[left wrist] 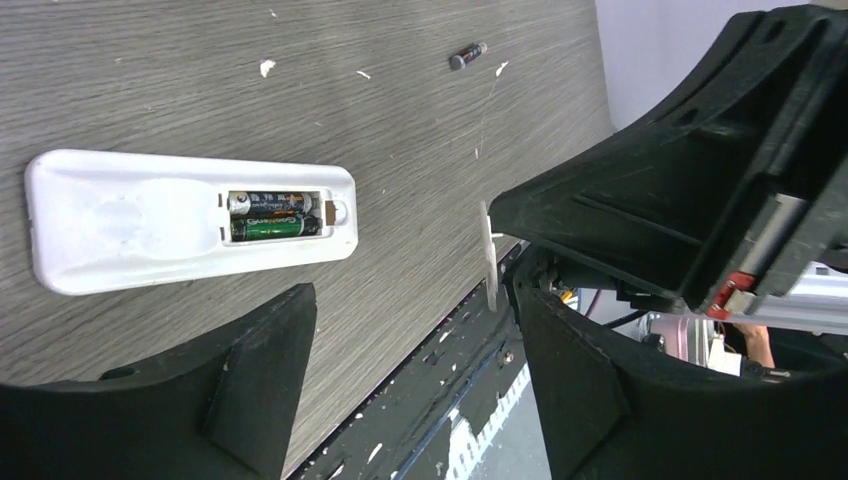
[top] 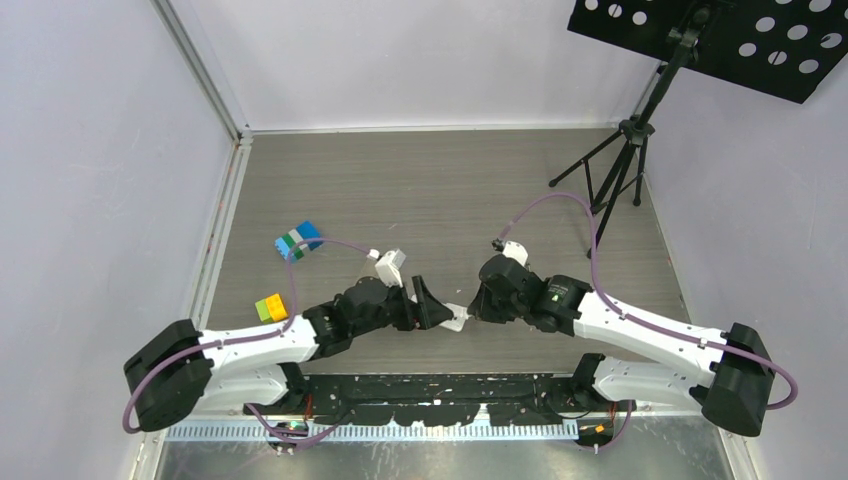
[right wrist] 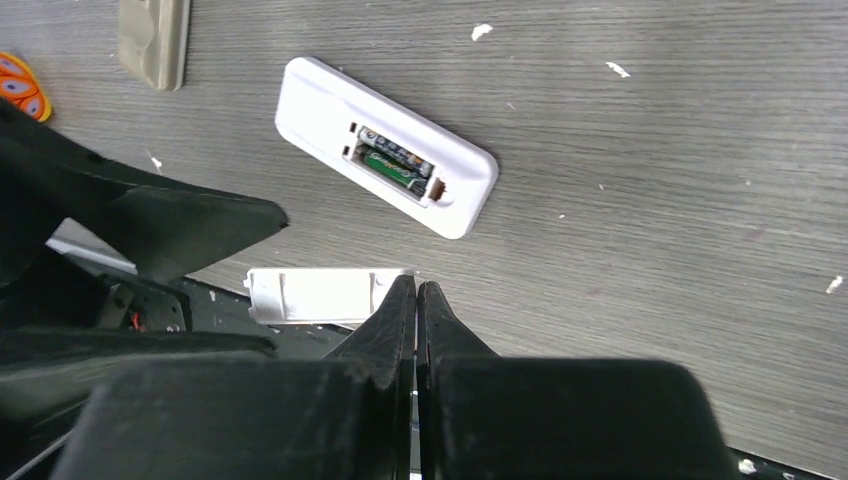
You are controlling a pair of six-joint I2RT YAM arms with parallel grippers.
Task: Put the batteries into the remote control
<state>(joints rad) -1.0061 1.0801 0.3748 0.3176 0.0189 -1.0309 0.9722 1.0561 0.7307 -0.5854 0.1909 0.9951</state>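
Note:
Next, my left gripper will take the cover [right wrist: 265, 296], lift it, turn it and bring its loose end to my right gripper, because my right gripper is holding the battery cover [right wrist: 394, 275] crosswise by a corner.
The white remote control [left wrist: 190, 218] [right wrist: 385, 145] lies back-up on the table. Two batteries [left wrist: 272, 214] [right wrist: 395, 165] sit side by side in its open recess. A third battery [left wrist: 467, 55] lies loose farther out. My left gripper [left wrist: 412, 290] [top: 432, 303] hangs open near the table's front edge with the battery cover's free end between its fingers. Facing it, my right gripper [right wrist: 417, 285] [top: 478, 305] is shut on a corner of a thin white battery cover [right wrist: 320, 295] [left wrist: 490, 255] [top: 457, 318], held off the table. The arms hide the remote in the top view.
A tan flat bar [right wrist: 155, 40] and an orange piece [right wrist: 20, 85] lie beyond the remote. Toy bricks [top: 298, 240] [top: 270, 307] sit at the left. A black tripod [top: 620, 170] stands at the back right. White flecks dot the wood. A dark rail [left wrist: 440, 400] runs along the near edge.

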